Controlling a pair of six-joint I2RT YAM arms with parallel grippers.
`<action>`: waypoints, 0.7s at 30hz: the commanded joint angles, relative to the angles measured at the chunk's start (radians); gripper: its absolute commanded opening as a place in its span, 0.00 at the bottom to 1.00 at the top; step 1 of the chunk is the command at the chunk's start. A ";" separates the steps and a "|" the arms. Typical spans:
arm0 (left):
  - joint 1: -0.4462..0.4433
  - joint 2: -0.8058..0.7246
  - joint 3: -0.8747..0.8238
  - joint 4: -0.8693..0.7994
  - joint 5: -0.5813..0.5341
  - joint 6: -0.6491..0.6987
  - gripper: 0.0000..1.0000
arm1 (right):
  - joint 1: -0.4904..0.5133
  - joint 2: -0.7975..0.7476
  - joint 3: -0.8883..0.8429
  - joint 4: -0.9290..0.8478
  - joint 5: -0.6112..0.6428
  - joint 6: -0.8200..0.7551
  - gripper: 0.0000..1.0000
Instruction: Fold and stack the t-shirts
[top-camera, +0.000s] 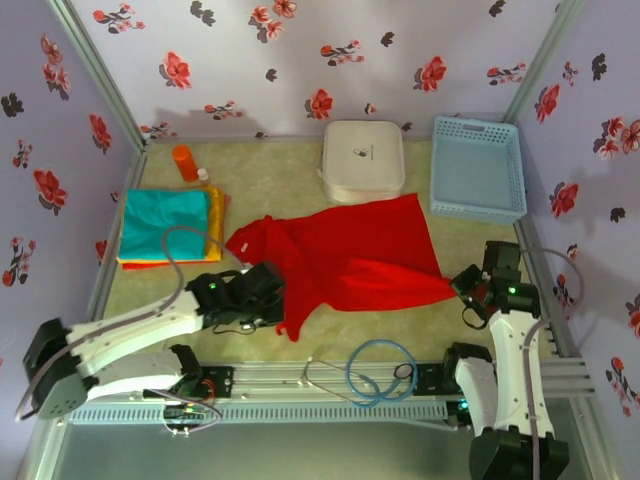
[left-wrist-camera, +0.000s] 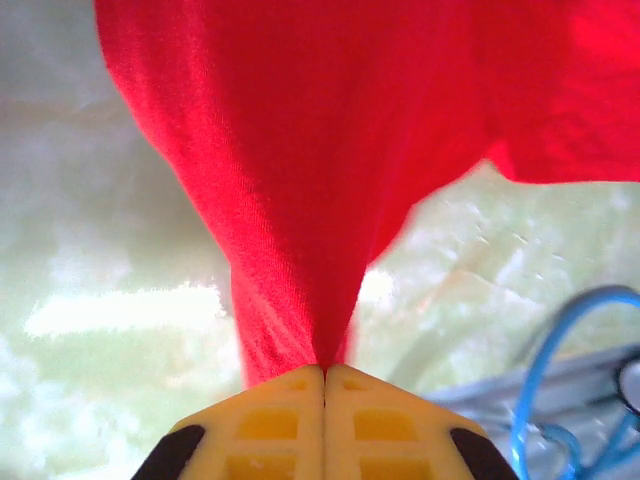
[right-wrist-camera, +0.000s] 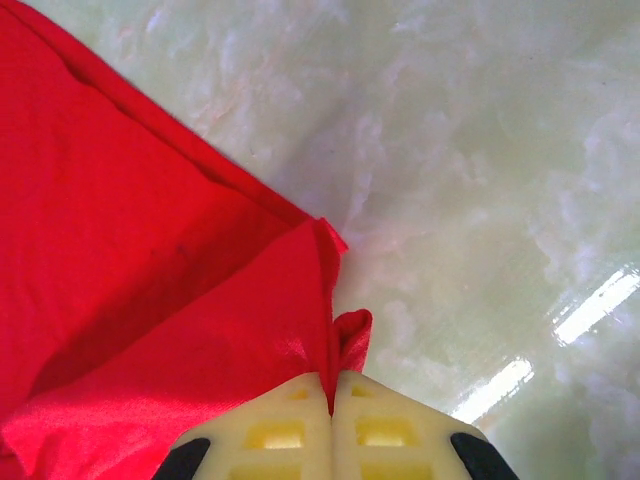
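The red t-shirt's hem corner (top-camera: 446, 288) is held in my right gripper, so my left gripper keeps drawing the t-shirt's bunched sleeve toward the metal rail (top-camera: 270, 373) until that sleeve opens.
A large bright red t-shirt (top-camera: 350, 255) lies spread over the middle of the table. My left gripper (top-camera: 268, 285) is shut on its near left part, and in the left wrist view the red cloth (left-wrist-camera: 300, 180) rises pinched from the closed yellow fingertips (left-wrist-camera: 322, 372). At the right, my right gripper (top-camera: 462, 287) is shut on the shirt's near right corner; its wrist view has a red fold (right-wrist-camera: 335, 345) caught between the closed fingertips (right-wrist-camera: 332, 380). A stack of folded t-shirts, teal (top-camera: 163, 222) on top over yellow and orange, rests at the left.
A white rounded-square case (top-camera: 363, 160) stands at the back centre, a light blue lattice basket (top-camera: 477, 168) at the back right. An orange bottle (top-camera: 186, 162) lies at the back left. A blue stethoscope (top-camera: 381, 371) lies on the rail by the arm bases.
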 joint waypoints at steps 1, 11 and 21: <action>-0.047 -0.112 0.019 -0.225 -0.033 -0.121 0.00 | 0.013 -0.019 0.037 -0.102 0.009 0.016 0.00; -0.266 -0.234 -0.028 -0.420 -0.134 -0.407 0.00 | 0.136 -0.014 0.037 -0.140 0.104 0.067 0.02; -0.278 -0.206 -0.100 -0.448 -0.149 -0.421 0.43 | 0.217 0.020 0.023 -0.134 0.175 0.100 0.23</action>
